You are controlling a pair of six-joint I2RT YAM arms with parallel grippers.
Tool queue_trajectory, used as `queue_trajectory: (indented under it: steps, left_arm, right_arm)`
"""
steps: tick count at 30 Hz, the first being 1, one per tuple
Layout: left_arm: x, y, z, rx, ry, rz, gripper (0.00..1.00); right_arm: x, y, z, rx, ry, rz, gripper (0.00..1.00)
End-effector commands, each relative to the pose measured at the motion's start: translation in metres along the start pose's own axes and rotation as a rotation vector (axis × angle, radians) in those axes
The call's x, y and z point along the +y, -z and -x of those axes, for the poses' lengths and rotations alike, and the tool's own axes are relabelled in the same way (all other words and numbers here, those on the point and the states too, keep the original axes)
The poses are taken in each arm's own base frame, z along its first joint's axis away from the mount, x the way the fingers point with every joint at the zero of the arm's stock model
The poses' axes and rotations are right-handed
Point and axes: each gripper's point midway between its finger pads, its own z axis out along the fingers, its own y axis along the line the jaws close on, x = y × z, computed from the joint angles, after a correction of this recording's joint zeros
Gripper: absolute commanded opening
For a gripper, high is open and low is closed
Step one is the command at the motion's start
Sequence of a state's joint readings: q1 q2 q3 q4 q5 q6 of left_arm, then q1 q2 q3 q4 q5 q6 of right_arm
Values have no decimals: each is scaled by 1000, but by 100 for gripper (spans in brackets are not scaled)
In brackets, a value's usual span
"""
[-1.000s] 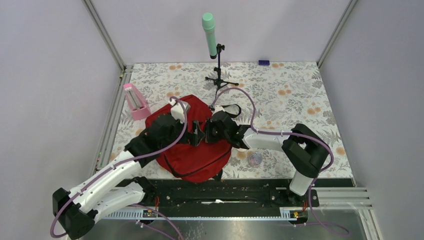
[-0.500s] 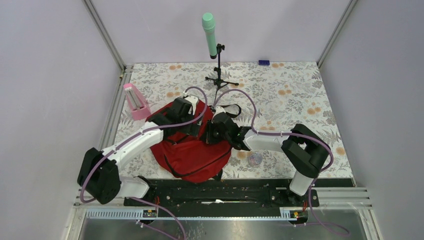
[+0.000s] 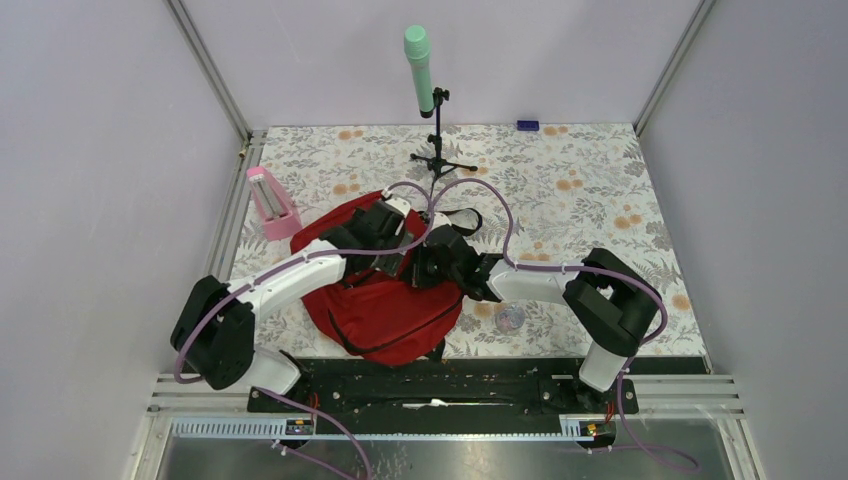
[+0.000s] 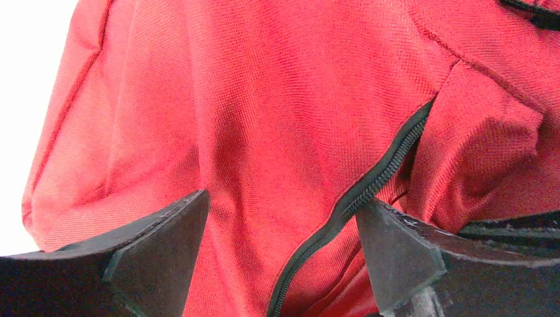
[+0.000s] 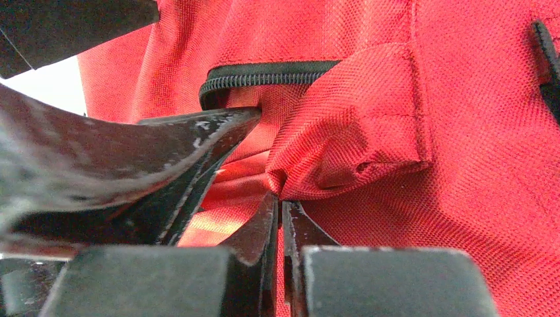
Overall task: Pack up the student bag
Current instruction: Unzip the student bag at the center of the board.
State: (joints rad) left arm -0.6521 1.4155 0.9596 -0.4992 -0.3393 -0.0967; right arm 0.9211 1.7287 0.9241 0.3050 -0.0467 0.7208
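Note:
The bag's zipper edge point(image 4: 333, 221) is near the fold my right gripper holds point(image 5: 333, 152), so my left gripper should pinch that edge and tug the bag open before packing.
The red student bag point(image 3: 385, 305) lies on the floral table near the front middle. My left gripper point(image 3: 400, 243) is open above its upper part. In the left wrist view the bag's red cloth point(image 4: 264, 119) and a black zipper point(image 4: 370, 185) lie between the spread fingers point(image 4: 158, 244). My right gripper point(image 3: 425, 262) is shut on a fold of the bag's red fabric point(image 5: 343, 145) next to the zipper point(image 5: 264, 76). The left gripper's finger point(image 5: 132, 158) shows close beside it in the right wrist view. The bag's inside is hidden.
A pink holder point(image 3: 270, 203) stands left of the bag. A green microphone on a black tripod point(image 3: 425, 90) stands behind it. A small clear round object point(image 3: 510, 319) lies right of the bag. A dark blue item point(image 3: 527, 125) is at the back edge.
My left arm has lowered and turned its gripper at the bag, keeping it close to the right gripper. The right gripper has stayed put on the fabric.

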Motion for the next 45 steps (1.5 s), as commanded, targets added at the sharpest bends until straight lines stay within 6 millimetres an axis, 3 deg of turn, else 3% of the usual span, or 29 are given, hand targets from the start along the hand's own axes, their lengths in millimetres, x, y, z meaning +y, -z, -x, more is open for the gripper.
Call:
queue_trajectory:
  steps: [1,9,14,19,23,26,29,36,41,45]
  left_arm:
    - [21,6,23,-57,-55,168,85]
    - [75,41,48,-138,-112,434,81]
    - [93,53,60,-164,-107,506,77]
    - [73,55,65,-225,-32,343,56]
    - [50,48,55,-205,-12,203,35]
    - [47,48,52,-191,-18,180,15]
    - [52,65,71,-253,11,182,0]
    - [85,128,122,-456,66,254,0]
    - [99,129,122,-459,97,259,0]
    - [80,118,113,-448,93,145,0]
  right_arm:
    - [13,6,3,-8,-2,47,0]
    - [11,6,2,-10,-2,42,0]
    - [10,8,2,-12,-3,40,0]
    - [8,8,2,-16,-3,34,0]
    - [8,9,2,-16,-4,32,0]
    - [8,9,3,-20,-4,28,0]
    - [5,8,3,-21,0,13,0]
    - [-12,8,2,-37,-18,-65,0]
    - [-20,11,3,-57,-21,-97,0]
    - [-15,10,2,-48,-20,-72,0]
